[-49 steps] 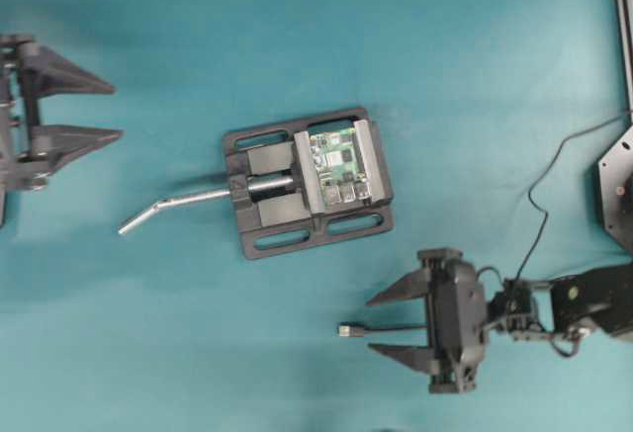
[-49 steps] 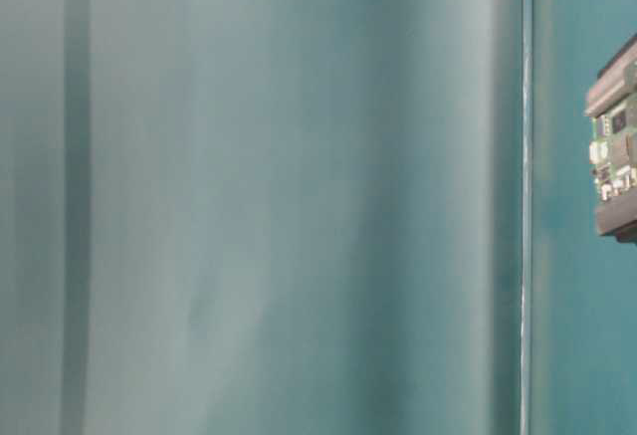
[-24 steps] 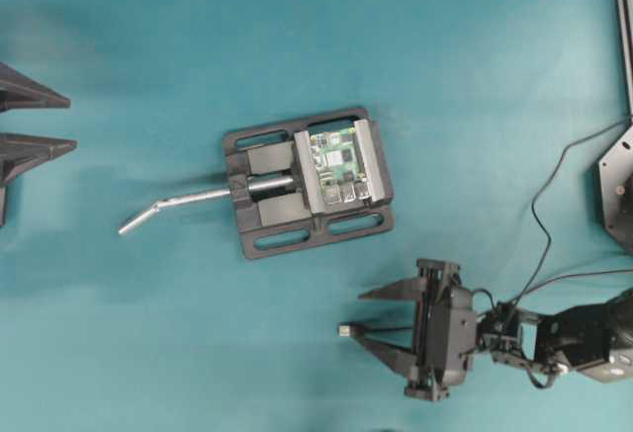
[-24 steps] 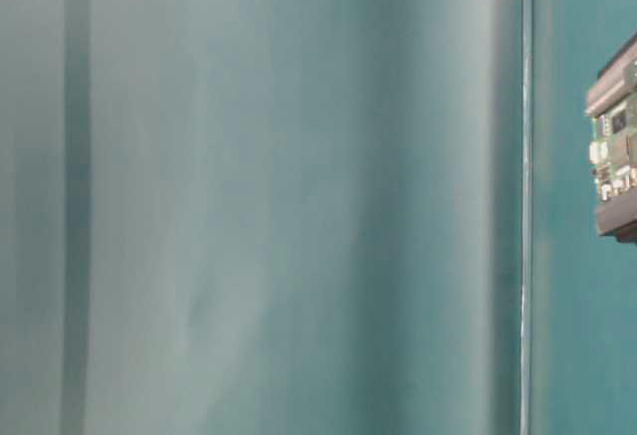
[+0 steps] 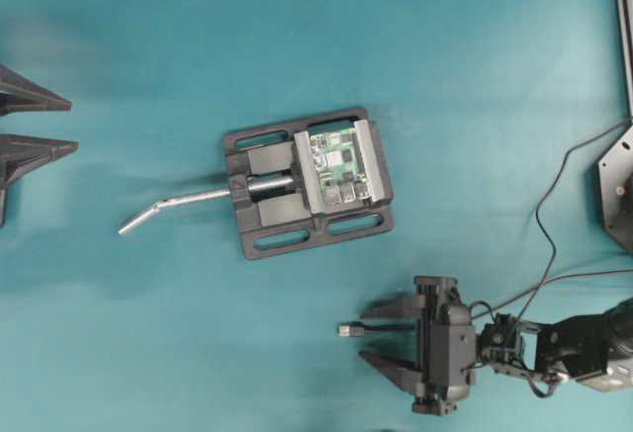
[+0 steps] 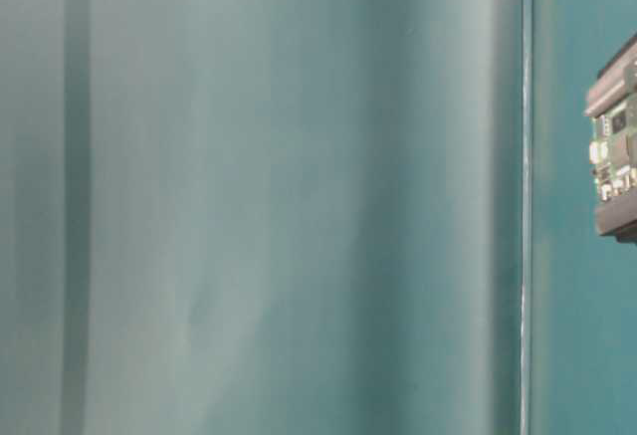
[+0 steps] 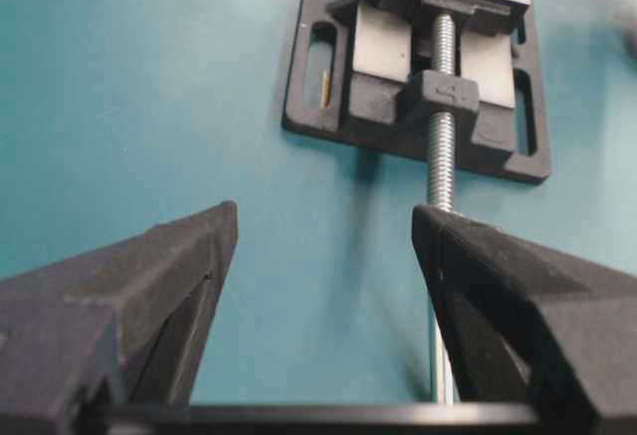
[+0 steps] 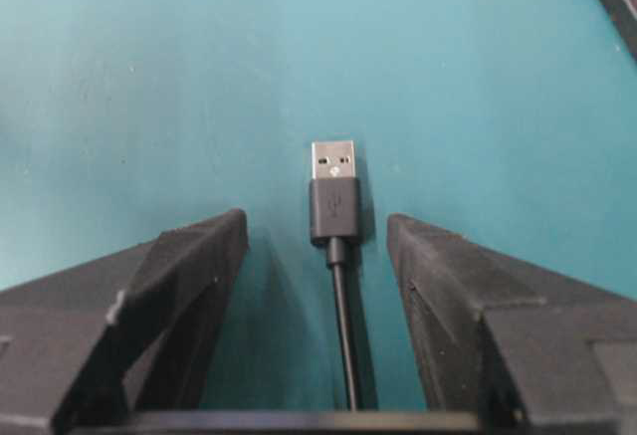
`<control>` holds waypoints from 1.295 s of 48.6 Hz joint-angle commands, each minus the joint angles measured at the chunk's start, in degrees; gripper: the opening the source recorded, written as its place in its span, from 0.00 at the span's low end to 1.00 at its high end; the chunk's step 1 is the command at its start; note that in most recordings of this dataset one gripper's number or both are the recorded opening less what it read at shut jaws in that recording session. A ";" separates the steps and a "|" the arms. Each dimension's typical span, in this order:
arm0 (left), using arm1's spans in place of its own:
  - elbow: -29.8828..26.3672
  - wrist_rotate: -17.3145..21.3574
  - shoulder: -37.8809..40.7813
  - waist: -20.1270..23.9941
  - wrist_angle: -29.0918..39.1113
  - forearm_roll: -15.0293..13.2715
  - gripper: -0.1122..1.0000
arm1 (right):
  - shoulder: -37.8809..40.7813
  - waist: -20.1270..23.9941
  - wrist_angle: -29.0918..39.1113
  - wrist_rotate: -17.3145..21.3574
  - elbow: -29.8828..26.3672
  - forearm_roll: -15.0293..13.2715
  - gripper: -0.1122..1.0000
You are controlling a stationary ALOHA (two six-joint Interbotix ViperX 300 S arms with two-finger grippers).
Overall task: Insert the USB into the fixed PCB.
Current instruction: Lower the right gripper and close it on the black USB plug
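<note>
My gripper will carry the USB to the fixed PCB. The thin black cable [image 8: 347,348] curves behind the USB, so it will bend out of the way and follow along.
The USB [image 5: 346,330] lies flat on the teal table, silver plug pointing left, with its thin black cable [image 5: 542,234] trailing right. My right gripper [image 5: 365,334] is open and low, one finger on each side of the cable just behind the plug. In the right wrist view the USB [image 8: 333,191] lies between the open fingers of my right gripper [image 8: 317,218], untouched. The fixed PCB [image 5: 336,165] is green and sits clamped in a black vise [image 5: 272,210], above and left of the plug. It also shows in the table-level view [image 6: 615,146]. My left gripper [image 5: 71,126] is open and empty at the far left.
The vise's silver handle [image 5: 173,203] sticks out to the left. In the left wrist view the vise [image 7: 398,107] and its screw [image 7: 440,161] lie ahead of my open left gripper [image 7: 324,218]. A black arm base [image 5: 618,190] stands at the right edge.
My right gripper has come down toward the table and slightly toward the front, its fingers now astride the cable. My left gripper drew back to the left edge. The USB and PCB have not moved.
</note>
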 commanded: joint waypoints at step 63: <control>0.09 -1.32 0.44 0.18 -0.62 0.09 0.76 | 2.64 -2.37 -0.09 -0.18 1.58 0.09 0.34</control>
